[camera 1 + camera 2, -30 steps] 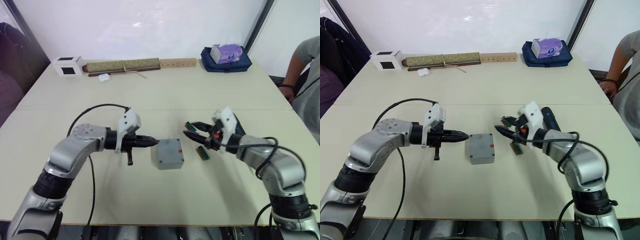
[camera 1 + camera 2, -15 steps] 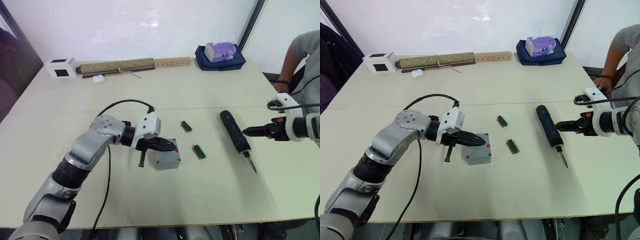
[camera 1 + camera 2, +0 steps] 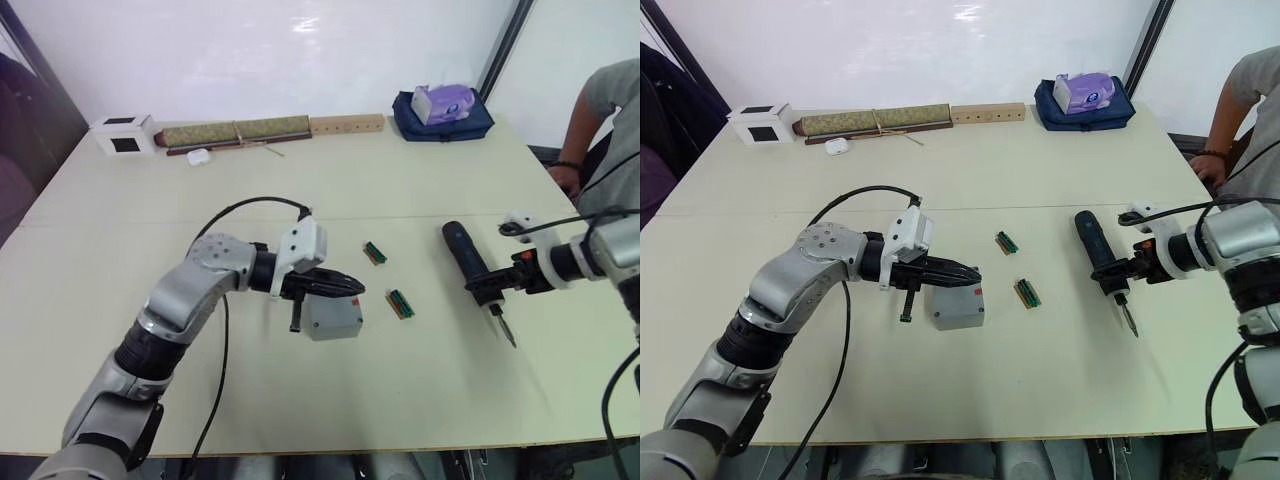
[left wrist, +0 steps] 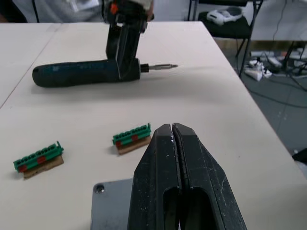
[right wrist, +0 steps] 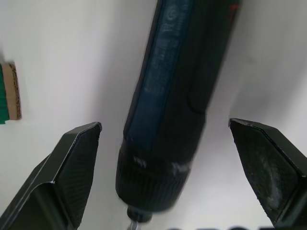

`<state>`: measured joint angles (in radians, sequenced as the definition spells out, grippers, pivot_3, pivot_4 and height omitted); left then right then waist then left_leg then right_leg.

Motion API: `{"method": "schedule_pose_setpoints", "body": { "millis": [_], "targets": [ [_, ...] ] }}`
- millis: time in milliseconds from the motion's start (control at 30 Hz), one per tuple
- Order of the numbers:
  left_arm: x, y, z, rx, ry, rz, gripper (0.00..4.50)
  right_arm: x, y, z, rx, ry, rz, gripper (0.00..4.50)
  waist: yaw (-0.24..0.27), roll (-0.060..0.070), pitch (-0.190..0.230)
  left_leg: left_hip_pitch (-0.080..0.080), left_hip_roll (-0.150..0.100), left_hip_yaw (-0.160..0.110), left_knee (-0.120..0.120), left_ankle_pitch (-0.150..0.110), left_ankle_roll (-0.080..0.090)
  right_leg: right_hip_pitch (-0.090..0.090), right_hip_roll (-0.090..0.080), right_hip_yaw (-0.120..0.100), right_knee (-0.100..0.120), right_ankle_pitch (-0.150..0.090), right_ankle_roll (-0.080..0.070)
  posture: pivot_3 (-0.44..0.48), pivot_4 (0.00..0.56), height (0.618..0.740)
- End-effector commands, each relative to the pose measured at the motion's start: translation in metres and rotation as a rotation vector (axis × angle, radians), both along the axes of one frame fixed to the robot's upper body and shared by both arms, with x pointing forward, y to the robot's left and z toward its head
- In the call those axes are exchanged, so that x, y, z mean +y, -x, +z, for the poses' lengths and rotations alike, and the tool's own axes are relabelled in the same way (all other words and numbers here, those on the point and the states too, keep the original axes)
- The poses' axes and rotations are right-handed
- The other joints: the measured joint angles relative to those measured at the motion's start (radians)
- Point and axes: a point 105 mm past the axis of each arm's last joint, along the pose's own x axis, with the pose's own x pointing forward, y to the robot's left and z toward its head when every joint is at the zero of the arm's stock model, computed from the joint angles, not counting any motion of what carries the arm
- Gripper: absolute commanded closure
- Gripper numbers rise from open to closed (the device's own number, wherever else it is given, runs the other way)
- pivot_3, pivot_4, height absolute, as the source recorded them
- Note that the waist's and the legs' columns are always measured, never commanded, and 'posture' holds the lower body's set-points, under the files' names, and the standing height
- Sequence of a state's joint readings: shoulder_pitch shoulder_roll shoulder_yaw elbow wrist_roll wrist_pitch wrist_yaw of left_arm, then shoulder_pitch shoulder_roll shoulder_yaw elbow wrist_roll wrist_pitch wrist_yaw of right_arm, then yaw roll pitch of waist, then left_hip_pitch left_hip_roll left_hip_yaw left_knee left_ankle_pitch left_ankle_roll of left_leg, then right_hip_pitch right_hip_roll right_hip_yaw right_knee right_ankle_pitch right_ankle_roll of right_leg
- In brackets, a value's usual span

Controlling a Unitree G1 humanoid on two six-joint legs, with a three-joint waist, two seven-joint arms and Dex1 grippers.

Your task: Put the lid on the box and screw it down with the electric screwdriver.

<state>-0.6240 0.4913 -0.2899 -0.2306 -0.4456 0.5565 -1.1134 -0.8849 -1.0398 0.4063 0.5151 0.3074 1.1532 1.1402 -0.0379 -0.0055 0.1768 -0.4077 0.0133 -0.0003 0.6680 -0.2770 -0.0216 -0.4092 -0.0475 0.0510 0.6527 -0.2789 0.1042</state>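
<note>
My gripper will drive the screw, and the electric screwdriver [image 3: 467, 256] will then light up where its bit comes out of its nose, because a pale ring [image 3: 494, 308] shows there.
The grey box [image 3: 333, 316] rests mid-table with the flat grey lid [image 4: 112, 201] on top of it; a screw spot shows in one lid corner. My left gripper [image 3: 347, 290] is shut, its tips over the lid's top with nothing between them. The black electric screwdriver [image 3: 467, 260] lies on the table to the right, with its bit [image 3: 505, 331] pointing toward the near edge. My right gripper [image 3: 1116, 276] is open and straddles the screwdriver's front end, one finger [image 5: 72, 167] on each side, apart from the body.
Two small green connectors [image 3: 374, 252] [image 3: 400, 303] lie between box and screwdriver. Along the far edge are a white cube [image 3: 122, 134], a rolled mat [image 3: 240, 131], a wooden strip [image 3: 347, 124] and a blue bag [image 3: 443, 112]. A person [image 3: 600, 110] sits at the right.
My right gripper left the box area, swung out to the right, then came back left over the screwdriver and opened around it. My left gripper slid further over the lid.
</note>
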Motion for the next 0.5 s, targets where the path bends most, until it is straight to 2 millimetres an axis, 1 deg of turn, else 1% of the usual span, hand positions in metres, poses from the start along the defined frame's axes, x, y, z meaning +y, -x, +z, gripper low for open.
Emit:
{"method": "schedule_pose_setpoints", "body": {
  "millis": [33, 67, 167, 333, 367, 500],
  "targets": [
    [0.001, 0.000, 0.012, -0.002, 0.063, 0.018, 4.50, -0.002, -0.009, -0.006, -0.002, 0.122, 0.085, 0.03, 0.000, 0.000, 0.000, 0.000, 0.000, 0.000, 0.000, 0.000, 0.000, 0.000, 0.000, 0.000, 0.000, 0.000, 0.000, 0.000, 0.150, 0.740],
    [0.002, -0.001, 0.011, 0.005, 0.065, 0.026, 4.50, 0.000, -0.010, -0.008, 0.010, 0.147, 0.112, 0.03, -0.001, 0.000, 0.000, 0.000, 0.000, 0.000, 0.000, 0.000, 0.000, 0.000, 0.000, 0.000, 0.000, 0.000, 0.000, 0.000, 0.150, 0.740],
    [0.005, -0.004, 0.006, 0.021, 0.063, 0.053, 4.50, 0.007, -0.010, -0.015, 0.053, 0.162, 0.164, 0.81, -0.006, -0.002, -0.001, 0.001, 0.000, 0.000, 0.001, 0.000, 0.000, 0.001, 0.000, 0.000, 0.001, 0.000, 0.000, 0.000, 0.150, 0.740],
    [0.010, -0.002, 0.003, 0.032, 0.062, 0.070, 4.50, 0.011, -0.004, -0.025, 0.114, 0.156, 0.169, 2.54, -0.003, -0.003, -0.002, 0.002, 0.001, -0.001, 0.001, 0.000, 0.000, 0.001, 0.001, -0.001, 0.001, 0.000, 0.000, 0.000, 0.150, 0.740],
    [0.010, -0.003, 0.003, 0.033, 0.063, 0.073, 4.50, 0.011, -0.004, -0.025, 0.120, 0.149, 0.157, 2.65, -0.002, -0.003, -0.002, 0.002, 0.001, -0.001, 0.001, 0.000, 0.000, 0.001, 0.001, -0.001, 0.001, 0.000, 0.000, 0.000, 0.150, 0.740],
    [0.013, -0.004, 0.002, 0.030, 0.059, 0.085, 4.50, 0.011, -0.004, -0.026, 0.120, 0.146, 0.141, 2.65, 0.000, -0.003, -0.002, 0.002, 0.000, -0.002, 0.001, 0.000, 0.000, 0.002, 0.001, -0.001, 0.001, 0.000, 0.000, 0.000, 0.150, 0.740]
  ]
}}
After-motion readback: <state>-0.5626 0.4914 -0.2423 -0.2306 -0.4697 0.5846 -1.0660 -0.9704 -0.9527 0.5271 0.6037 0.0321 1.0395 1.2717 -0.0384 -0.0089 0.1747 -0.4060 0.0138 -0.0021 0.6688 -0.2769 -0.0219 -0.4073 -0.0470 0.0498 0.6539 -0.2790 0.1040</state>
